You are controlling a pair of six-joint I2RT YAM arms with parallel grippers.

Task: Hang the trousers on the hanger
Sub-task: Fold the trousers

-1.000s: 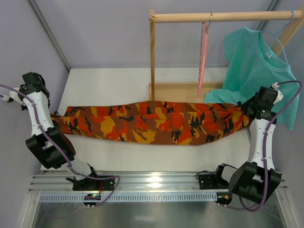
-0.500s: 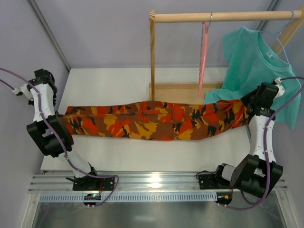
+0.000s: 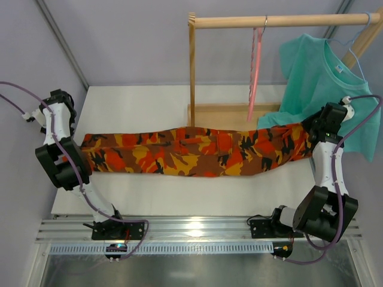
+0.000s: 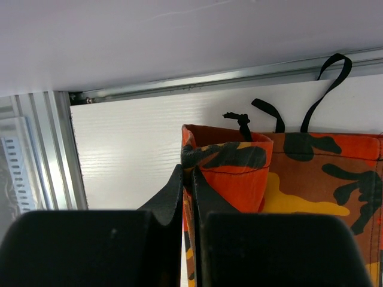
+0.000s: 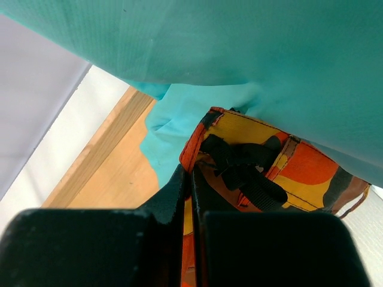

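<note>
The trousers [image 3: 185, 153] are stretched straight across the white table. I carry on holding the trousers' drawstring end [image 3: 99, 154] tight with my left gripper until that end lies flat, and then let go of it.
The camouflage trousers [image 3: 197, 152] are stretched lengthwise across the white table, held at both ends. My left gripper [image 3: 79, 140] is shut on the trousers' left end [image 4: 227, 161], where thin black drawstrings [image 4: 326, 89] trail onto the table. My right gripper [image 3: 312, 136] is shut on the right end [image 5: 251, 161], by a black strap, under the teal T-shirt [image 5: 239, 54]. The pink hanger [image 3: 256, 69] hangs edge-on from the wooden rail [image 3: 281, 21], above and behind the trousers.
The teal T-shirt [image 3: 326, 89] hangs on a light-blue hanger [image 3: 352, 51] at the rail's right end, touching my right arm. The rack's wooden post [image 3: 192, 72] and base [image 3: 230, 115] stand behind the trousers. Grey walls close in left and right.
Both arms have moved slightly inward and back, keeping the trousers stretched between them. The sagging lower fold has flattened. In the last half second little has moved.
</note>
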